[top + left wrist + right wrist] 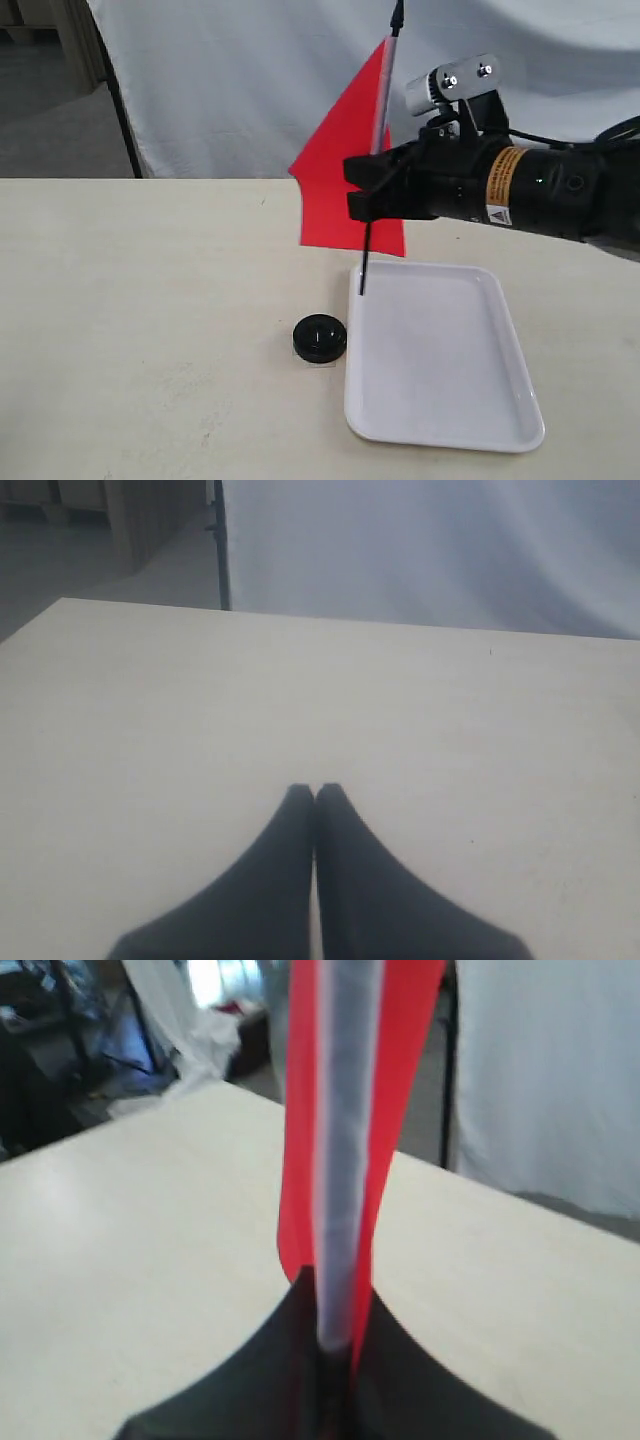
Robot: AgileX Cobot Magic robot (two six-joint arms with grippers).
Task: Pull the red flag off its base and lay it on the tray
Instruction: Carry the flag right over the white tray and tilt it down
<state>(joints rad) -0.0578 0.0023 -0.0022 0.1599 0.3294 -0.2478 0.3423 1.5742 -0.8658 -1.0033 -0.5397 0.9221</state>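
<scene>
The red flag's pole hangs upright by the tray's edge, free of the black base, so my right gripper should tilt it over the tray, then lower it.
The red flag hangs in the air, nearly upright, its thin black pole ending just above the far-left corner of the white tray. My right gripper is shut on the pole at the white hem. From the right wrist, the hem strip and the red flag rise from between the right gripper. The round black base sits empty on the table, just left of the tray. My left gripper is shut on nothing above bare tabletop, and the exterior view does not show it.
A pale wooden table carries everything. A white cloth backdrop hangs behind its far edge. A dark post stands behind the table's far edge, well in from the corner.
</scene>
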